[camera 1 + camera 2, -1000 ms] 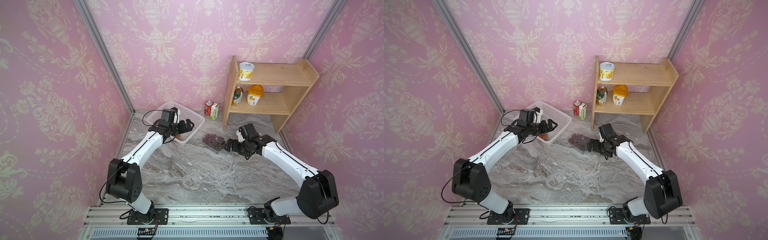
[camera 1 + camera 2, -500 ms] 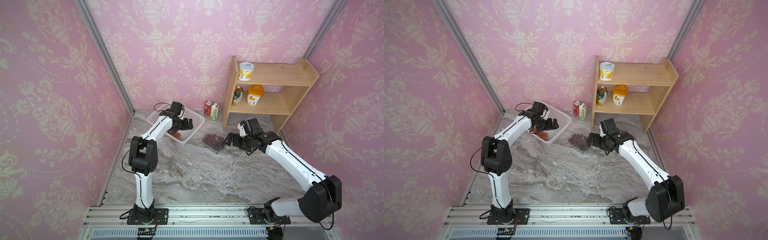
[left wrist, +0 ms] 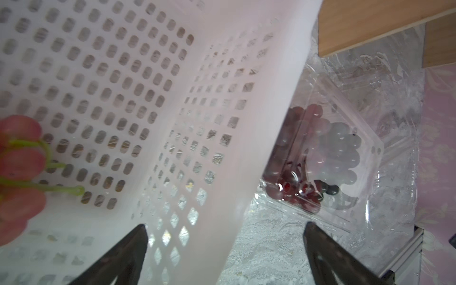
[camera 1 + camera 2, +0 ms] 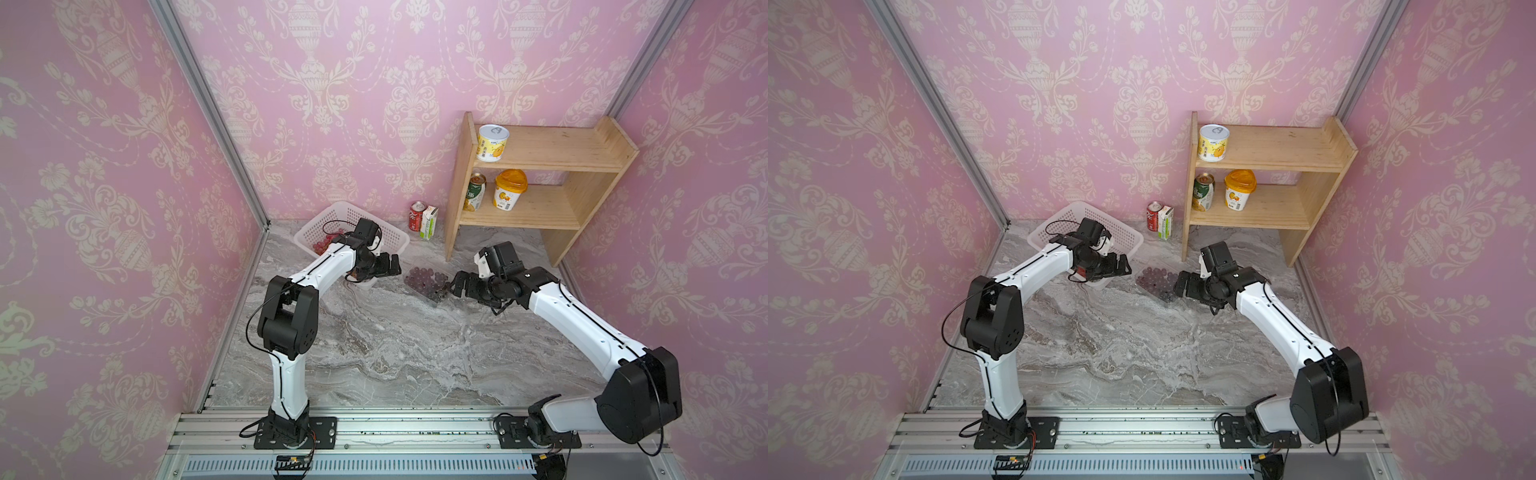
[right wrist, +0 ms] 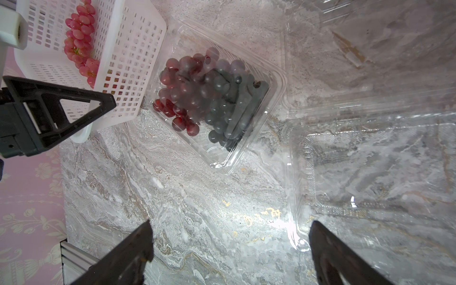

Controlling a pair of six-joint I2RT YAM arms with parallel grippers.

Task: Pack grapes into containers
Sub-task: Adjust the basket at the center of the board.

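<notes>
My left gripper should move back from this corner and straighten the white basket [image 4: 390,226] before it reaches for the pink-red grapes [image 4: 326,241], because the basket sits at an angle beside the filled container.
A pink-red bunch of grapes [image 5: 79,42] lies in the white perforated basket [image 4: 386,237] at the back left. It also shows in a top view [image 4: 322,245] and in the left wrist view [image 3: 19,158]. Right of the basket a closed clear container [image 5: 217,98] holds dark red and near-black grapes [image 4: 424,282]. An empty clear container [image 5: 370,172] lies open beside it. My left gripper [image 4: 392,266] hangs open over the basket's near right corner [image 3: 225,224], holding nothing. My right gripper [image 4: 457,284] is open just right of the filled container, over bare table [image 5: 230,222].
A wooden shelf [image 4: 540,199] stands at the back right with yellow tubs [image 4: 510,193] and a can [image 4: 477,191]. A red can [image 4: 417,216] and a small carton [image 4: 429,222] stand against the back wall. Pink walls close in the left, back and right sides.
My left arm's elbow has swung up and inward, and its gripper has slid from over the basket's middle toward its near right corner. The right gripper has barely moved.
</notes>
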